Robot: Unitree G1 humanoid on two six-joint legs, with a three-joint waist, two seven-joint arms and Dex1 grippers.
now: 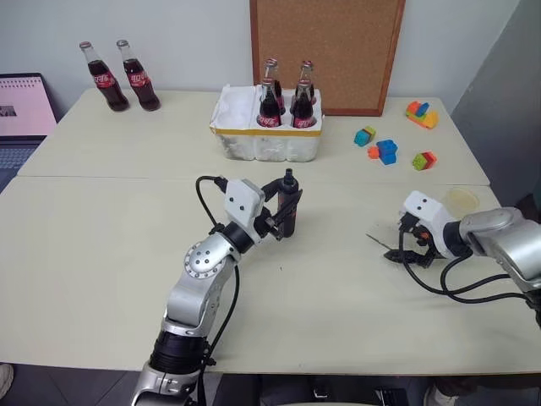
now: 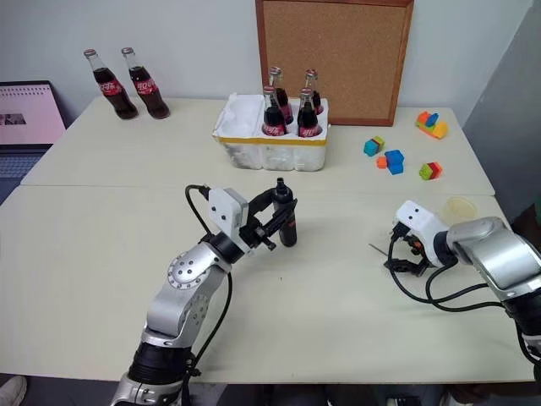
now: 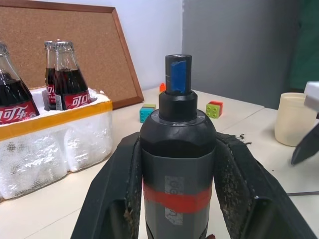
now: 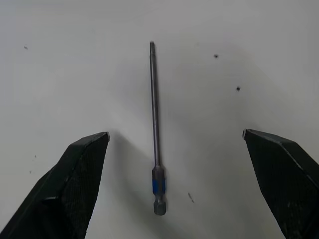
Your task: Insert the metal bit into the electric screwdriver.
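Observation:
My gripper will push in the metal bit, which will stay held in the electric screwdriver, since the bit's notched thick end shows beyond the blue band.
The electric screwdriver, black with a red band and a bluish tip, stands nearly upright above the middle of the table. My left gripper is shut on its body, one finger pressed against each side. The metal bit, a thin grey rod with a blue band near one end, lies flat on the table at the right. My right gripper points down over it, open, its fingers standing wide on either side of the bit without touching it.
A white foam crate of cola bottles stands behind the screwdriver. Two more bottles are at the back left, beside a laptop. A cork board, toy blocks and a beige cup sit at the back and right.

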